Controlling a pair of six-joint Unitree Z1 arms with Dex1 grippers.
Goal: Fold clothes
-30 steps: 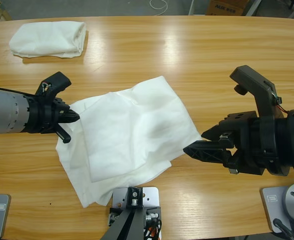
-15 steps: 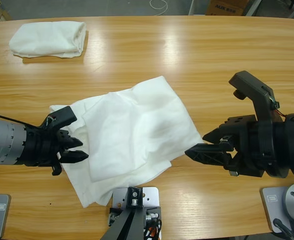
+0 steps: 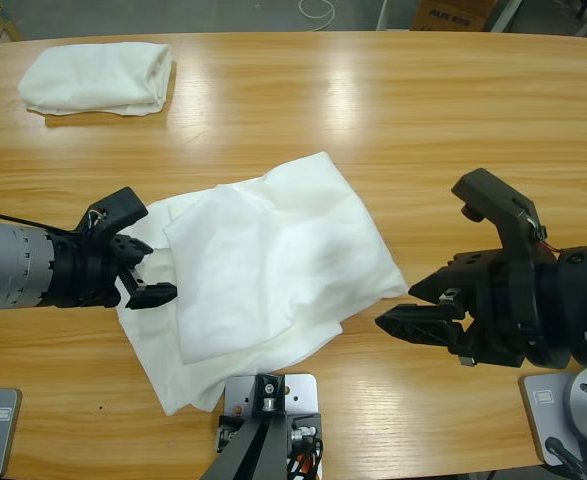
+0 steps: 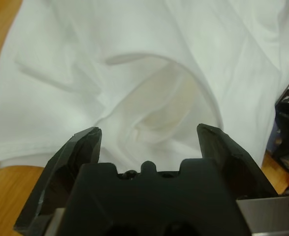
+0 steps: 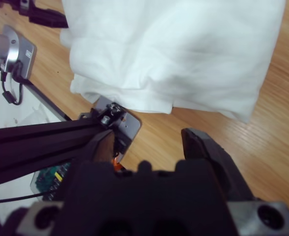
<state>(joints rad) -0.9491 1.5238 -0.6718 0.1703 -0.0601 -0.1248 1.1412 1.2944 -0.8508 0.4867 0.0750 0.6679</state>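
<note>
The T-shirt (image 3: 273,255) shows stepped, limp layers (image 3: 337,329) at its near edge. It will fold over in one stack with uneven edges when I carry its corner.
A rumpled white T-shirt (image 3: 263,270) lies partly folded on the middle of the wooden table (image 3: 373,110). My left gripper (image 3: 156,270) is open at the shirt's left edge, its jaws low over the cloth. In the left wrist view the shirt (image 4: 134,59) fills the picture, and a curved fold of it lies between the open jaws of the left gripper (image 4: 149,142). My right gripper (image 3: 398,307) is open just right of the shirt's right corner and touches nothing. The right wrist view shows the shirt (image 5: 183,49) beyond the right gripper (image 5: 151,142), with bare wood between them.
A second white T-shirt (image 3: 95,77) lies folded at the table's far left corner. A cardboard box (image 3: 451,14) stands on the floor beyond the far edge. Bare wood stretches across the right and far side of the table.
My left gripper swung toward the table's near edge along the shirt's left side, then came partway back, and is now open. My right gripper drew slightly away from the shirt toward the near edge.
</note>
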